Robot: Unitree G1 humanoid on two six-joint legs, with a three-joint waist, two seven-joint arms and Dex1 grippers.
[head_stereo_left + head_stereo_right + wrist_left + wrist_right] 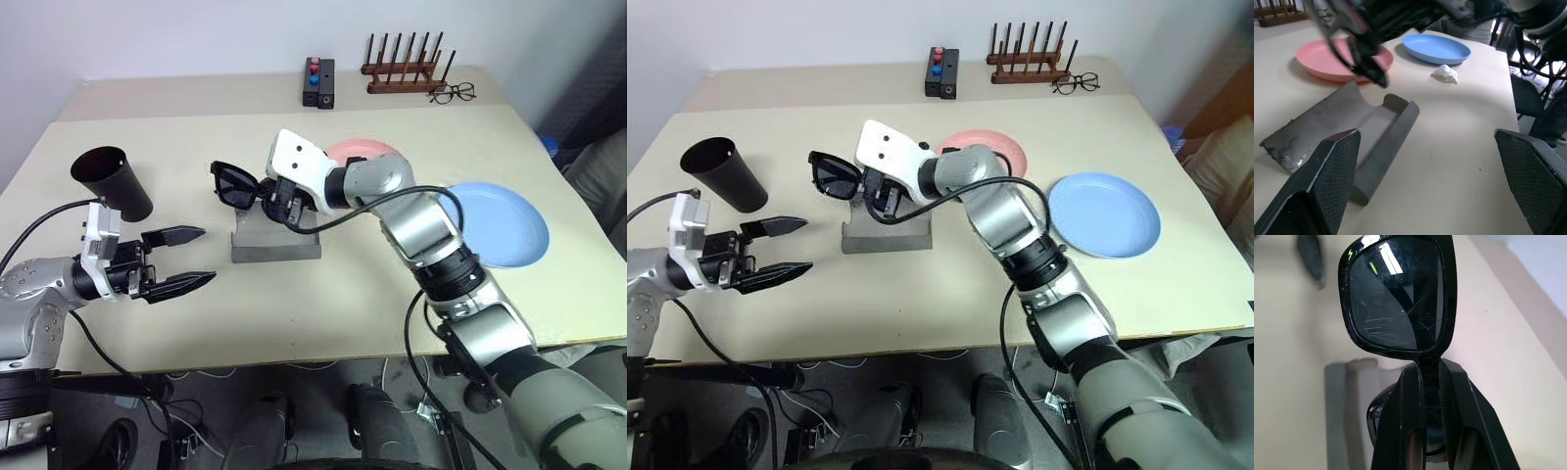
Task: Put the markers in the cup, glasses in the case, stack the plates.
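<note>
My right gripper should keep lowering the black sunglasses, which are in line with the grey case's long side (276, 254), until both lenses lie in the open case (259, 229).
My right gripper (281, 204) is shut on the bridge of the black sunglasses (235, 184) and holds them in the air just above the far end of the open grey case (275, 245). In the right wrist view one dark lens (1396, 293) stands over the shut fingers (1405, 421). My left gripper (196, 258) hovers open and empty left of the case, level with the table. The black cup (113, 181) stands at the left. The pink plate (364, 153) lies behind my right arm and the blue plate (502, 223) lies to its right, apart. I cannot make out markers for certain.
A black block (318, 82) with red and blue tops stands at the table's back. Beside it are a wooden rack (404, 69) and clear eyeglasses (453, 93). A white crumpled scrap (1446, 73) lies between the case and the blue plate.
</note>
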